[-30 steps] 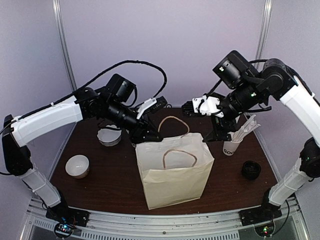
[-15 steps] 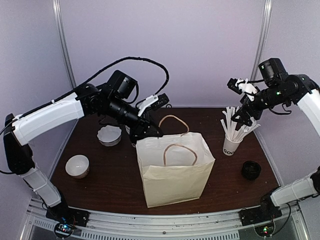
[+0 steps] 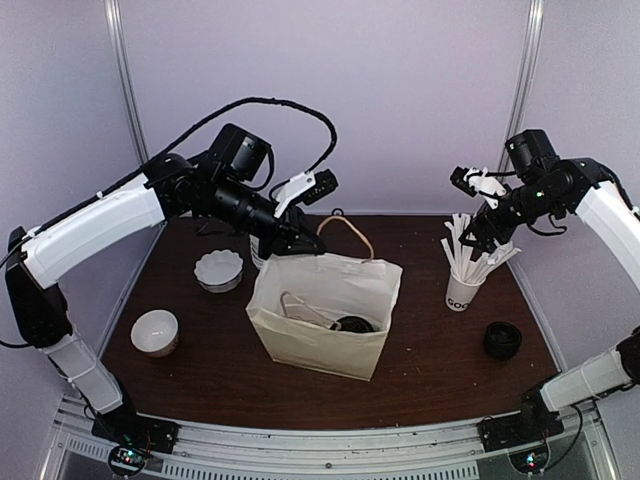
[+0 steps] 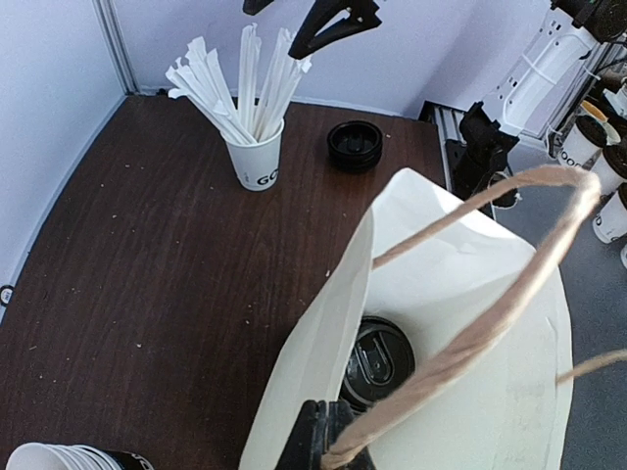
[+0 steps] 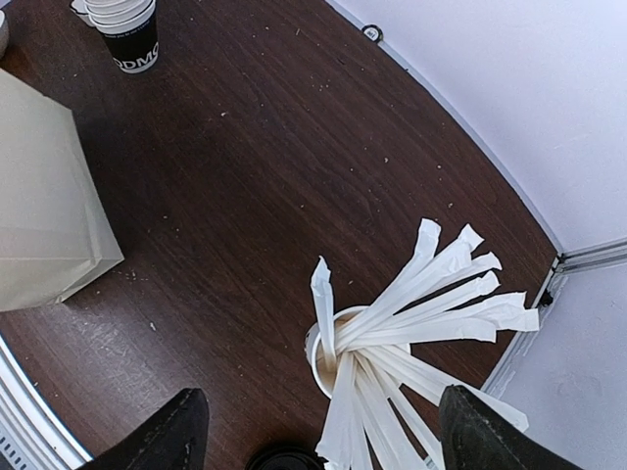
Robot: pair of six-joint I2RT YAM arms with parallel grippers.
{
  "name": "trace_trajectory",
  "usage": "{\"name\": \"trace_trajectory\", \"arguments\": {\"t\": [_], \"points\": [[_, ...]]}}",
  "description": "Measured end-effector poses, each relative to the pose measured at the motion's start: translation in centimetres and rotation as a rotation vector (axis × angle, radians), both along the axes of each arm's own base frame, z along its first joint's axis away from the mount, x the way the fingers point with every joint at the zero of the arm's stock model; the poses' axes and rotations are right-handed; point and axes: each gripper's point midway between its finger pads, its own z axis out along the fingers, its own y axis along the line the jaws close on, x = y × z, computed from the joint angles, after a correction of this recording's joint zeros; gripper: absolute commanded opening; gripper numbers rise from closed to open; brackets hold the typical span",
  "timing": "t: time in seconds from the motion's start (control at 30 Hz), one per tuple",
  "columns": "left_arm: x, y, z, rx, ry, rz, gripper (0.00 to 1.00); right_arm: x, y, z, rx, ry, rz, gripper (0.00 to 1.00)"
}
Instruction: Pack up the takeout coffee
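The paper bag [image 3: 312,345] is leaning from its back rim [image 3: 352,262]. My left gripper should stand the bag up and open it before my right gripper brings a stick.
The takeout coffee sits inside a white paper bag [image 3: 320,335]; only its black lid [image 3: 351,323] shows through the bag's open mouth. The left wrist view looks down on the same lid [image 4: 378,360], just past the bag's rim. My left gripper [image 3: 284,243] is shut on the bag's back rim where a brown handle [image 4: 470,333] is attached, and the bag leans toward it. Over at the right, my right gripper [image 3: 480,213] hangs open and empty above a white cup of paper-wrapped sticks [image 3: 464,289].
A fluted white dish [image 3: 218,269] and a white bowl [image 3: 155,331] lie at the left. A stack of unlidded cups [image 5: 127,34] stands behind the bag. Black lids [image 3: 502,340] sit at the right, near the stick cup [image 5: 333,352].
The left gripper has shut on the bag's rim and pulled it back and left, tipping the bag so the lid inside shows. The right gripper swung away to the right, above the stick cup.
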Motion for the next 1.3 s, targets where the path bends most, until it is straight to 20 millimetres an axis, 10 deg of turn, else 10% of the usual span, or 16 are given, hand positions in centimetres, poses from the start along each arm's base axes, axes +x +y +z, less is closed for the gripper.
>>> {"name": "trace_trajectory", "arguments": {"t": [0.5, 0.9, 1.3], "points": [[-0.3, 3.6, 1.5, -0.12, -0.211, 0.11, 0.0, 0.2, 0.7, -0.8, 0.02, 0.033, 0.024, 0.84], [-4.6, 5.0, -0.8, -0.138, -0.176, 0.07, 0.01, 0.7, 1.3, -2.5, 0.022, 0.09, 0.042, 0.84], [-7.8, 7.1, 0.2, -0.178, -0.196, 0.081, 0.44, 0.5, 1.7, -3.7, 0.023, 0.145, 0.056, 0.83]]}}
